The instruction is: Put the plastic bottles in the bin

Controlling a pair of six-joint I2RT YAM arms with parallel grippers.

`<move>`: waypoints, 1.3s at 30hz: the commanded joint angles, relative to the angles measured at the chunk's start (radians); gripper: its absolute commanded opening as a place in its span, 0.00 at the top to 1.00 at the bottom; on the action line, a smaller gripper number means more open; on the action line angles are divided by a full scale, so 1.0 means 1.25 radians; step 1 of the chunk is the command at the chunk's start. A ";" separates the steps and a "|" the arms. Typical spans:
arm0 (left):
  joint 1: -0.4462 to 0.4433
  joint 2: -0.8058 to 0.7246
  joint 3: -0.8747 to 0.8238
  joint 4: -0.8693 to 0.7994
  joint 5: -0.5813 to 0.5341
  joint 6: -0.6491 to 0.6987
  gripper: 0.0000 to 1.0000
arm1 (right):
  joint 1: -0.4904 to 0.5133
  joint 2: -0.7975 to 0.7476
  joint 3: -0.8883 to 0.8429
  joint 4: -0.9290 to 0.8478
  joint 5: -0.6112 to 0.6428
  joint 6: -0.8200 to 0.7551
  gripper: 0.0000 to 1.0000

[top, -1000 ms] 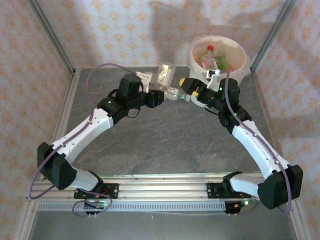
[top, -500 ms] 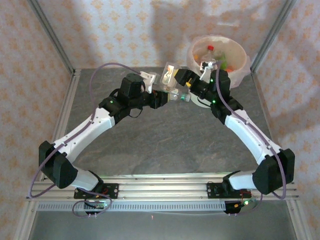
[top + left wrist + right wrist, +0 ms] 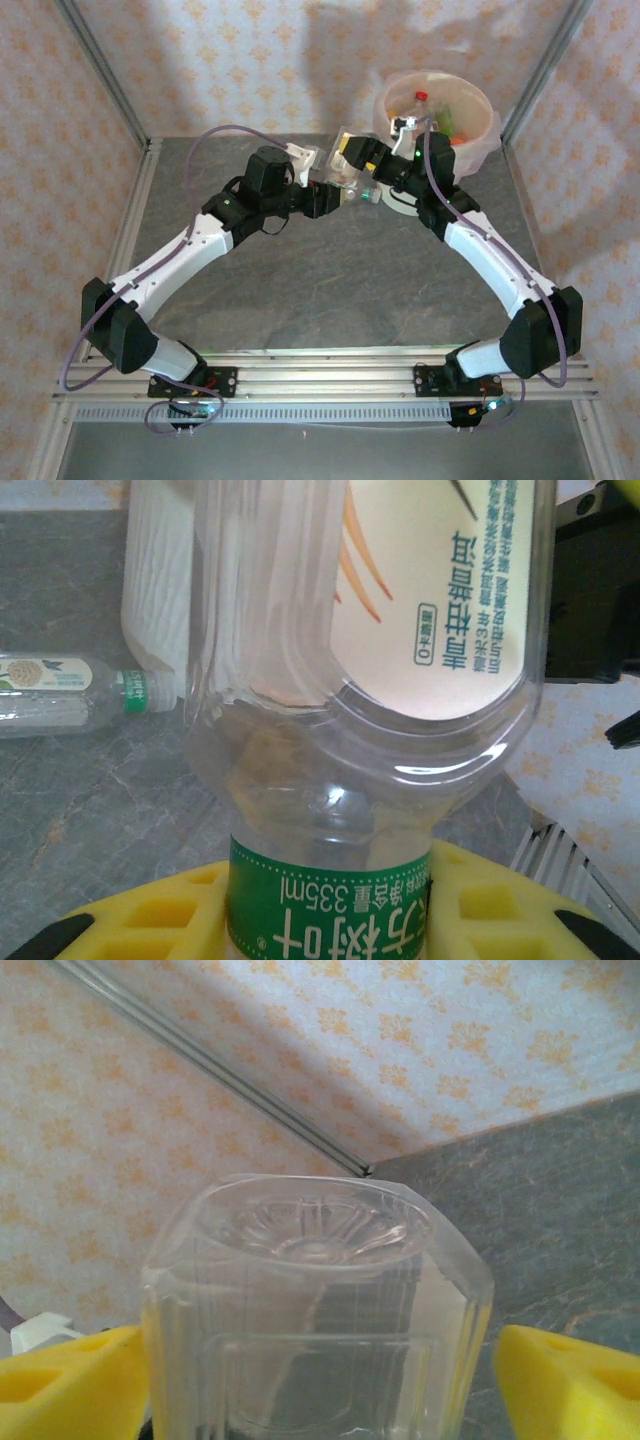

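I should open my left gripper, which holds the bottle's neck (image 3: 328, 905), once my right gripper clamps the bottle's base (image 3: 318, 1240), since the bin stands beyond my right gripper.
A clear plastic bottle (image 3: 336, 163) with a cream label and a green neck band hangs above the table's far middle. My left gripper (image 3: 327, 189) is shut on its neck; in the left wrist view the yellow fingers (image 3: 140, 920) clamp the green band of the bottle (image 3: 370, 680). My right gripper (image 3: 352, 158) stands open around the bottle's base (image 3: 310, 1280); the left pad (image 3: 80, 1380) touches it and a slim gap remains at the right pad. The bin (image 3: 487, 125) stands at the far right with several bottles (image 3: 432, 108) inside.
Another clear bottle (image 3: 60, 685) with a green neck band and a whitish cap (image 3: 371, 193) lies on the grey table, under the right arm. A white ribbed object (image 3: 155, 590) stands beside it. Metal frame posts and patterned walls close in the table at the back and sides.
My right gripper has swung left from the bin to the held bottle's base, and its jaws have narrowed around it. The left gripper has moved the bottle slightly to the right and kept its grip.
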 commanded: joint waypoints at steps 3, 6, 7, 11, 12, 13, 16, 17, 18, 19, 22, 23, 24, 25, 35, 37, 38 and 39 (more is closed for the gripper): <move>-0.008 0.008 0.022 0.060 0.068 0.006 0.69 | 0.004 -0.003 0.075 -0.106 0.011 -0.070 0.31; -0.008 0.004 0.019 0.068 0.082 0.006 0.61 | 0.004 -0.018 0.077 -0.124 0.014 -0.095 0.39; -0.008 0.000 0.018 0.071 0.084 0.007 0.54 | 0.005 -0.025 0.077 -0.131 0.023 -0.102 0.42; -0.008 -0.023 -0.017 0.120 0.106 0.007 0.09 | 0.004 -0.055 0.083 -0.167 0.084 -0.142 0.45; -0.009 -0.031 -0.031 0.142 0.111 0.006 0.06 | 0.005 -0.063 0.086 -0.176 0.103 -0.154 0.45; -0.008 -0.044 -0.048 0.165 0.115 0.005 0.02 | 0.005 -0.073 0.092 -0.189 0.128 -0.167 0.45; -0.008 -0.073 -0.083 0.213 0.121 0.007 0.00 | 0.004 -0.094 0.118 -0.234 0.216 -0.208 0.45; -0.008 -0.080 -0.092 0.225 0.126 0.009 0.00 | 0.003 -0.099 0.127 -0.250 0.244 -0.221 0.45; -0.008 -0.086 -0.099 0.232 0.133 0.012 0.00 | 0.002 -0.103 0.135 -0.261 0.262 -0.232 0.45; -0.008 -0.091 -0.104 0.237 0.134 0.016 0.00 | -0.001 -0.107 0.148 -0.274 0.279 -0.244 0.45; -0.008 -0.097 -0.114 0.244 0.134 0.019 0.00 | -0.019 -0.113 0.182 -0.300 0.310 -0.276 0.45; -0.008 -0.098 -0.116 0.245 0.137 0.019 0.00 | -0.029 -0.113 0.195 -0.308 0.325 -0.281 0.45; -0.008 -0.096 -0.117 0.245 0.139 0.020 0.00 | -0.038 -0.113 0.204 -0.312 0.333 -0.285 0.45; -0.008 -0.096 -0.117 0.245 0.144 0.021 0.00 | -0.051 -0.115 0.212 -0.311 0.343 -0.287 0.45; -0.007 -0.127 -0.169 0.325 0.146 0.029 0.00 | -0.175 -0.102 0.244 -0.214 0.393 -0.261 0.45; -0.008 -0.129 -0.174 0.329 0.146 0.031 0.00 | -0.196 -0.088 0.243 -0.184 0.411 -0.246 0.44; -0.008 -0.132 -0.177 0.332 0.147 0.030 0.00 | -0.209 -0.078 0.245 -0.171 0.412 -0.234 0.45; -0.008 -0.135 -0.180 0.336 0.150 0.030 0.00 | -0.227 -0.064 0.248 -0.155 0.402 -0.211 0.45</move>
